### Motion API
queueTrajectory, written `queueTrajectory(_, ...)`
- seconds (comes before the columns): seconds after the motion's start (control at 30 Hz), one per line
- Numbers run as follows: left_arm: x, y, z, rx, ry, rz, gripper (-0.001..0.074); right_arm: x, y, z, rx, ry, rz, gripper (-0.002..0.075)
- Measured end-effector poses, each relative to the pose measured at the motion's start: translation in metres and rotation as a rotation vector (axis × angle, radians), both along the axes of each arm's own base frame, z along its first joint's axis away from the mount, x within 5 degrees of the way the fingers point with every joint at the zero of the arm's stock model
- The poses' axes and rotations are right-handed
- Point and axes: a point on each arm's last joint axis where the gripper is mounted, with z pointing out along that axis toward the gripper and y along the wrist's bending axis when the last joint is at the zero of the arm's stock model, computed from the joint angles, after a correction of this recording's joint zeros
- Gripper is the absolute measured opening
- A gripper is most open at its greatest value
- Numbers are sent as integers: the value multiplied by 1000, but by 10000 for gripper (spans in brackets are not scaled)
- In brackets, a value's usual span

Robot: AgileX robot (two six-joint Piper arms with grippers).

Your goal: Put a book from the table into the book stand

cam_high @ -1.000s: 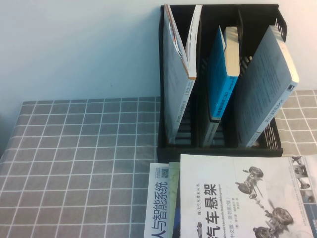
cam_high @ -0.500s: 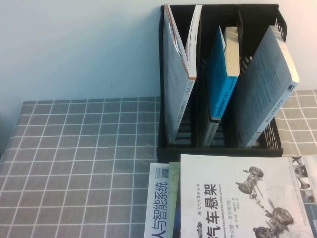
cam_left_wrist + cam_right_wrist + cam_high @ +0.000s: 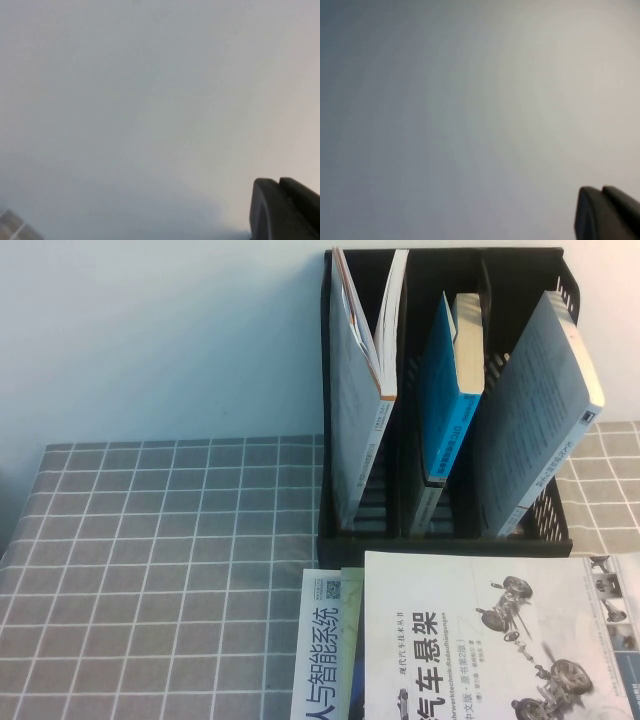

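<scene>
The white book is lying flat on the lower books (image 3: 322, 645). Next, my right gripper pushes it until its title-side edge (image 3: 368, 640) sticks out over them, so that my left gripper can take it.
The book (image 3: 490, 640), white with a bold black title and grey pictures of suspension parts, lies flat on the table (image 3: 150, 570) at the near edge, just in front of the book stand (image 3: 440, 543). The black stand has three slots, each with a book leaning in it. Neither gripper shows in the high view. In the left wrist view my left gripper (image 3: 278, 182) faces a plain pale wall, its dark fingertips pressed together. In the right wrist view my right gripper (image 3: 601, 190) faces the same kind of wall, fingertips together. Both are empty.
A white book with blue lettering (image 3: 318, 650) and the edge of a greenish book (image 3: 350, 630) lie under the left side of the white book. The stand holds a pale blue-grey book (image 3: 350, 410), a blue one (image 3: 440, 400) and a grey-blue one (image 3: 530, 410). Grey grid cloth spreads to the left.
</scene>
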Motion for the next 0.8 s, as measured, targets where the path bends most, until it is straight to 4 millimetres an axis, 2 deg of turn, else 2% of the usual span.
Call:
queueTrajectory(0.13, -10, -5, 35, 181, -72, 11, -2, -7, 1, 33, 58, 73, 59, -3)
queueTrajectory(0.23, -17, -10, 54, 294, -66, -2, -2, -11, 2, 64, 49, 166, 58, -3)
queueTrajectory(0.33, -12, -14, 65, 353, 24, -42, -2, 6, 3, 76, 16, 395, 40, -3)
queueTrajectory(0.47, 13, -19, 58, 392, 271, -136, -2, 42, 3, 66, -59, 771, 17, -3)
queueTrajectory(0.57, 26, -22, 46, 399, 424, -210, -2, 60, 2, 54, -187, 931, -19, -3)
queueTrajectory(0.7, 32, -25, 39, 407, 496, -254, -2, 68, 3, 42, -176, 1066, 14, -3)
queueTrajectory(0.8, 32, -24, 39, 411, 493, -251, -2, 65, 6, 31, -126, 1192, 70, -3)
